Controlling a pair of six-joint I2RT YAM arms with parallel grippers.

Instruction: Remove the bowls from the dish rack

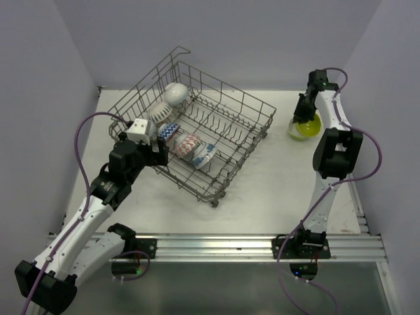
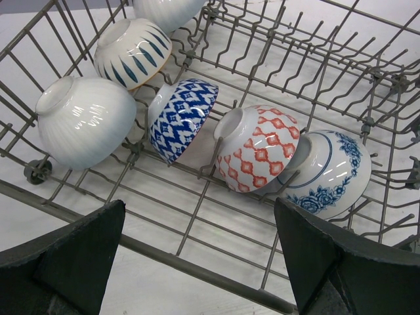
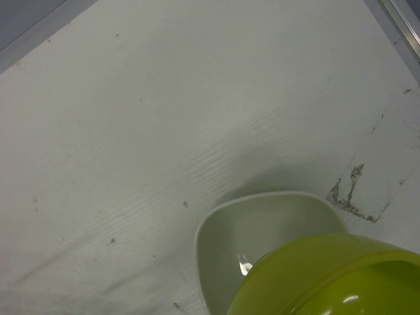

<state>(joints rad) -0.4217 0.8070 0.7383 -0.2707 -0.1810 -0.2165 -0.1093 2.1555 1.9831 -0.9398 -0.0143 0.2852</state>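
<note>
I should use my right gripper to move the lime bowl [image 1: 311, 126] over the pale bowl's middle [image 1: 300, 130] and nest it there before leaving, because the lime bowl sits off-centre over the pale bowl.
The grey wire dish rack [image 1: 252, 125] stands at mid-table. Along its left part lie several bowls: a plain white one [image 2: 167, 10], one with blue streaks [image 2: 131, 52], a ribbed white one [image 2: 85, 128], a blue-patterned one [image 2: 180, 118], a red-patterned one [image 2: 259, 147] and a blue floral one [image 2: 331, 170]. My left gripper [image 1: 161, 149] hangs open at the rack's near-left side, its fingers [image 2: 65, 262] wide apart and nothing between them. At the far right, my right gripper [image 1: 303, 118] is shut on a lime bowl [image 3: 328, 275], held just over a pale bowl [image 3: 262, 230] on the table.
The rack's right half holds only upright tines [image 2: 315, 59]. Its tall wire sides rise at the back and left [image 1: 147, 79]. The side wall [image 1: 387, 98] stands close behind the right arm. A metal rail [image 1: 230, 244] runs along the table's near edge.
</note>
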